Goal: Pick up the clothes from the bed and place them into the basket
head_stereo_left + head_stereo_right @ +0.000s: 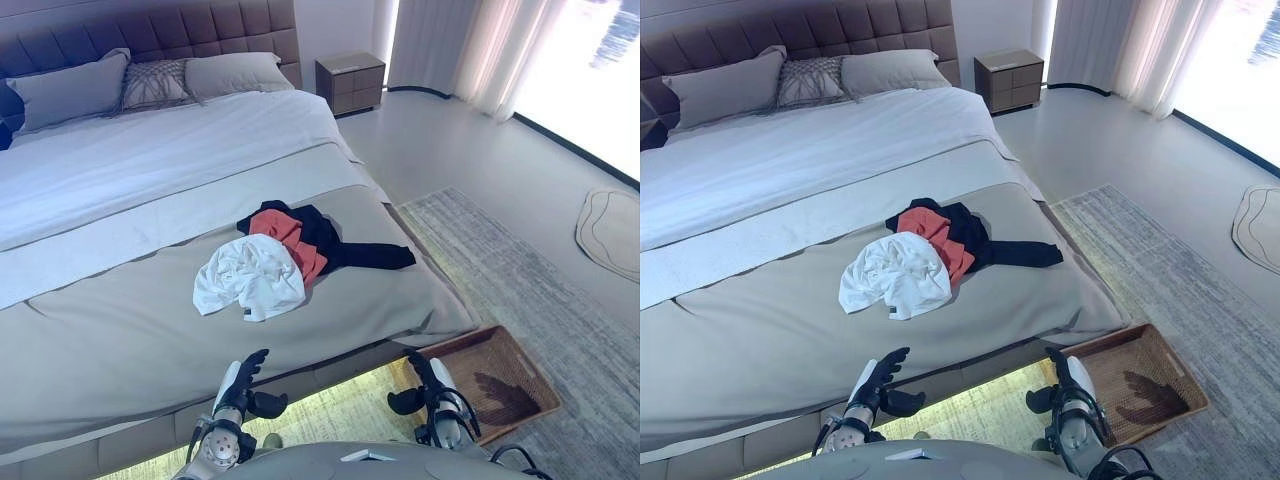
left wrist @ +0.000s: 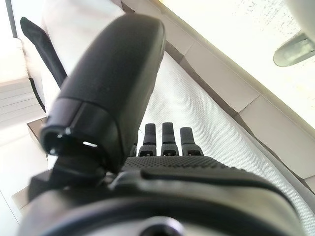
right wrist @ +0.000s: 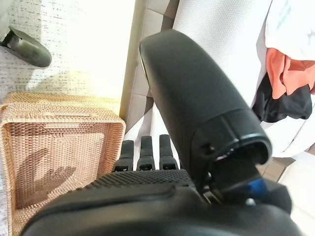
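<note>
My gripper will lift the white garment (image 1: 248, 277), and the white garment will come away alone, because it lies loosely heaped over the orange one (image 1: 288, 246).
A pile of clothes lies on the grey bed (image 1: 120, 330) near its foot: a white garment (image 1: 250, 275), an orange one (image 1: 290, 235) and a black one (image 1: 345, 250) partly under them. The pile also shows in the right wrist view (image 3: 290, 73). A brown wicker basket (image 1: 495, 380) stands empty on the floor by the bed's foot corner, also in the right wrist view (image 3: 44, 142). My left hand (image 1: 245, 385) and right hand (image 1: 425, 385) are both open and empty, held low in front of the bed's edge, short of the clothes.
Pillows (image 1: 150, 85) lie at the headboard. A nightstand (image 1: 350, 82) stands at the far wall. A grey rug (image 1: 560, 300) lies under the basket, and a pale round mat (image 1: 610, 230) is at the right. Curtains (image 1: 470, 50) hang by the window.
</note>
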Motion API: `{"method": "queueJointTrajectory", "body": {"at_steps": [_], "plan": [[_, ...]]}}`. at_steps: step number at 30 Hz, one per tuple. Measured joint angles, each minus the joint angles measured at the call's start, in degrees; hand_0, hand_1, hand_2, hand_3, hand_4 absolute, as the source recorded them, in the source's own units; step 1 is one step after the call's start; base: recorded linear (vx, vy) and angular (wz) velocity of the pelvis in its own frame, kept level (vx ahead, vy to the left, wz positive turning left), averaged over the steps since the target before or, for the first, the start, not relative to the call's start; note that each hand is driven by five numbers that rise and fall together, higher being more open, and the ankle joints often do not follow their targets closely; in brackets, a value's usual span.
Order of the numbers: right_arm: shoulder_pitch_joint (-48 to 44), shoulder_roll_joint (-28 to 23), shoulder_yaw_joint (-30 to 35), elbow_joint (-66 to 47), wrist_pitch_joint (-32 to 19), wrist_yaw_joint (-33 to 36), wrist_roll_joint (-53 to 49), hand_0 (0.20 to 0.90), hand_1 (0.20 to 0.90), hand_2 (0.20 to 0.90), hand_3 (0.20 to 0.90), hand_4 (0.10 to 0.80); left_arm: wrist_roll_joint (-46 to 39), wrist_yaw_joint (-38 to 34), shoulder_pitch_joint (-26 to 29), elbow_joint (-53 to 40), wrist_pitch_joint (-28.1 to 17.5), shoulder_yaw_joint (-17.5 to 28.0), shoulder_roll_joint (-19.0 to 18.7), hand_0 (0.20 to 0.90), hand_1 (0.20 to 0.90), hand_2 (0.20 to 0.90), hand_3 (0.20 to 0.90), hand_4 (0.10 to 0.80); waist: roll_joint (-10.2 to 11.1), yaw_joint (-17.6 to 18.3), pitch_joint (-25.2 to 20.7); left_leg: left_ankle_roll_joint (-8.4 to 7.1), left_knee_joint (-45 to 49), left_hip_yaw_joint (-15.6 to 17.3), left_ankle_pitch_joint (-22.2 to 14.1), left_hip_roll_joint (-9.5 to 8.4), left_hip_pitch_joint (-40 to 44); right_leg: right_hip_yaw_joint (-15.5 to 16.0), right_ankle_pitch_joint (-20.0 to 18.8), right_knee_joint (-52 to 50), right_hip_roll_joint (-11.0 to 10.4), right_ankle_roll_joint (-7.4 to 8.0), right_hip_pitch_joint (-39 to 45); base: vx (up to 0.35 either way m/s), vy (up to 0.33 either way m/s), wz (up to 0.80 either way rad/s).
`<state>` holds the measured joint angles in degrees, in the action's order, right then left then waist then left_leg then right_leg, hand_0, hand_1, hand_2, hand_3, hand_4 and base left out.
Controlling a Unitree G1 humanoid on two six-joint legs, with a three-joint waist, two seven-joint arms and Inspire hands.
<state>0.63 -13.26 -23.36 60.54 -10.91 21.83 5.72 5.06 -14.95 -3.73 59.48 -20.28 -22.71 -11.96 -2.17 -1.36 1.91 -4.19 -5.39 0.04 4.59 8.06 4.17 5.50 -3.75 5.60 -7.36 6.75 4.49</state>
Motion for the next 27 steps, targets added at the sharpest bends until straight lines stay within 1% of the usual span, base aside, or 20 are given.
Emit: {"method": "queueJointTrajectory", "body": {"at_steps": [27], "plan": [[0.0,0.0,0.0,0.1,0.0,-0.7,-0.1,0.9,0.9,0.9,0.9,0.8,-1.1,1.0,0.1,0.1,0.1,0.0,0.0,0.9,0.9,0.9,0.9,0.8,0.3,0.0,-0.1,0.0,0.0,0.0,0.0,0.01,0.0,0.0,0.0,0.0,0.0,0.01,0.0,0.0,0.0,0.0]]}}
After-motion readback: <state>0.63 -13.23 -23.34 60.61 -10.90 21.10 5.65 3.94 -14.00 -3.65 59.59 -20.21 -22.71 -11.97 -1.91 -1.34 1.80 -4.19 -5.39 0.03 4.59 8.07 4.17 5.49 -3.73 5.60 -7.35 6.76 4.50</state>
